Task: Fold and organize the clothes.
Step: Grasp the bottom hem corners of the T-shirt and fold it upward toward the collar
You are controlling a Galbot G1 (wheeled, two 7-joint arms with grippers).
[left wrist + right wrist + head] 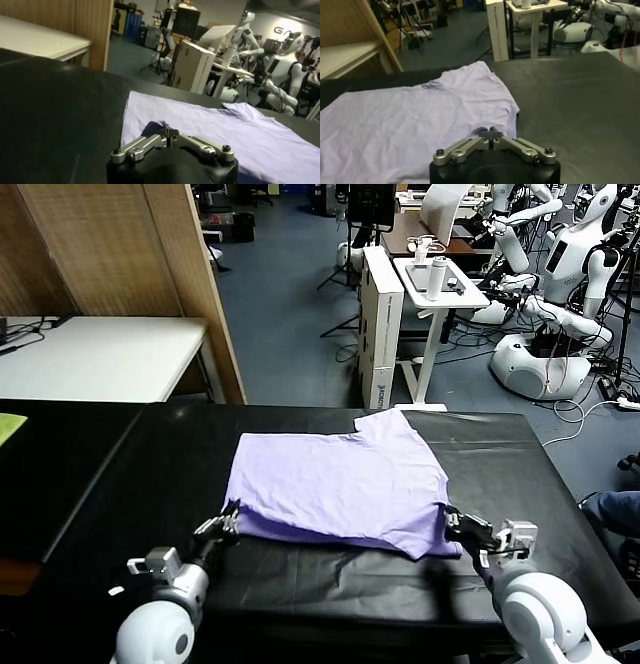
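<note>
The shirt's top layer is held back from the lower layer's near edge by my left gripper, so next my left gripper opens, grabs the lower layer's corner and pulls it closer.
The pale lavender T-shirt lies folded over lengthwise on the black table, neckline toward the right. My left gripper is shut on the shirt's near left hem corner, which is lifted a little; in the left wrist view the shirt bunches at the closed fingertips. My right gripper is shut on the near right corner, at the shoulder end. In the right wrist view the shirt meets the closed fingertips. No printed pattern shows.
A yellow-green cloth lies at the far left edge. A white table and a wooden partition stand behind on the left. A box, a white stand and other robots stand beyond the table.
</note>
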